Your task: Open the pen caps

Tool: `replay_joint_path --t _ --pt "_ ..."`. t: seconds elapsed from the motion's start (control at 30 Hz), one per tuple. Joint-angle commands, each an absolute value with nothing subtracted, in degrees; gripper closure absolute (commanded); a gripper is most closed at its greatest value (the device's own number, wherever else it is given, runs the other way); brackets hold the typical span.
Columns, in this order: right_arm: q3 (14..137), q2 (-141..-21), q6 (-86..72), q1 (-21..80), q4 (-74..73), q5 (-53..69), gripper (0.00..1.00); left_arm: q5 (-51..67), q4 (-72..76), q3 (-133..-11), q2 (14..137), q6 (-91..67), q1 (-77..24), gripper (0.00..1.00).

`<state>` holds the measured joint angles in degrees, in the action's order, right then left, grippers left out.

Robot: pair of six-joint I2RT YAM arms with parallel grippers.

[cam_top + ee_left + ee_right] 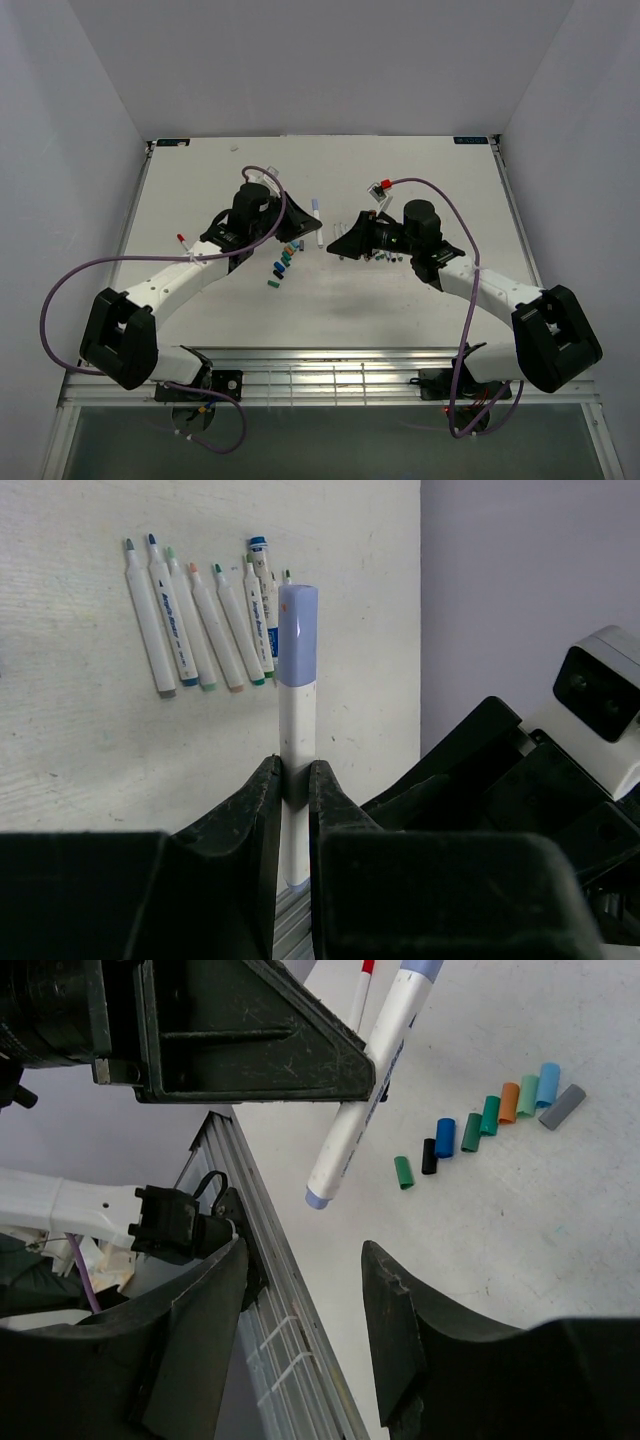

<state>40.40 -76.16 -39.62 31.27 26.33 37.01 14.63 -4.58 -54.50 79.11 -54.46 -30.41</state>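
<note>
With my left gripper around the white pen's body, my right gripper should take the pen's lower end before my left gripper moves up to the lavender cap.
My left gripper is shut on a white pen with a lavender cap on its far end, and holds it above the table. The right wrist view shows the same pen sticking out of the left gripper. My right gripper is open and empty, a little short of the pen's lower end. Several loose caps in green, black, blue, teal, orange and grey lie in a row on the table. Several uncapped pens lie side by side near the right gripper.
A red-tipped pen lies alone at the left of the white table. Purple cables loop beside both arms. A metal rail runs along the table's near edge. Grey walls close in the back and sides.
</note>
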Motion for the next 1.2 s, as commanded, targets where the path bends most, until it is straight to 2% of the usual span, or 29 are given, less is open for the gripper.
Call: replay_joint_path --t 0.0,0.6,0.8,0.87,0.9,0.93,0.97,1.0,1.03,1.07,1.17 --pt "39.4 -75.5 -41.6 31.9 32.4 36.6 0.44 15.6 -1.2 -53.4 76.4 -56.8 -31.8 1.00" --pt "38.6 -79.9 -45.2 32.5 39.1 36.4 0.49 15.6 2.6 -51.1 75.7 -59.7 -35.2 1.00" --pt "38.1 -81.5 -47.0 32.5 42.3 37.0 0.61 15.3 3.6 -50.4 75.8 -60.6 -36.1 1.00" --pt "38.1 -82.2 -47.8 32.5 43.2 37.4 0.68 15.4 4.0 -50.4 75.8 -60.7 -36.4 1.00" --pt "37.9 -82.4 -48.2 32.5 44.2 37.7 0.74 15.3 4.0 -50.3 76.1 -60.7 -36.5 1.00" --pt "37.7 -82.5 -48.5 32.5 44.9 37.9 0.88 15.4 4.0 -50.4 76.2 -60.6 -36.5 1.00" --pt "37.5 -82.8 -48.9 32.5 45.5 38.1 0.92 15.5 4.1 -50.6 76.4 -60.6 -36.4 1.00" --pt "37.3 -82.9 -49.3 32.5 45.8 38.5 0.92 15.3 4.0 -50.7 76.4 -59.4 -36.5 1.00" --pt "37.1 -82.8 -49.3 32.5 45.5 38.6 0.92 14.8 3.3 -50.9 76.3 -58.8 -36.5 0.93" --pt "36.9 -82.5 -49.3 32.6 45.1 38.7 0.92 14.0 2.4 -51.4 76.1 -58.3 -36.5 0.66" --pt "36.1 -81.0 -49.1 32.6 43.5 39.5 0.92 10.6 -1.0 -53.3 75.4 -55.2 -36.5 0.33"
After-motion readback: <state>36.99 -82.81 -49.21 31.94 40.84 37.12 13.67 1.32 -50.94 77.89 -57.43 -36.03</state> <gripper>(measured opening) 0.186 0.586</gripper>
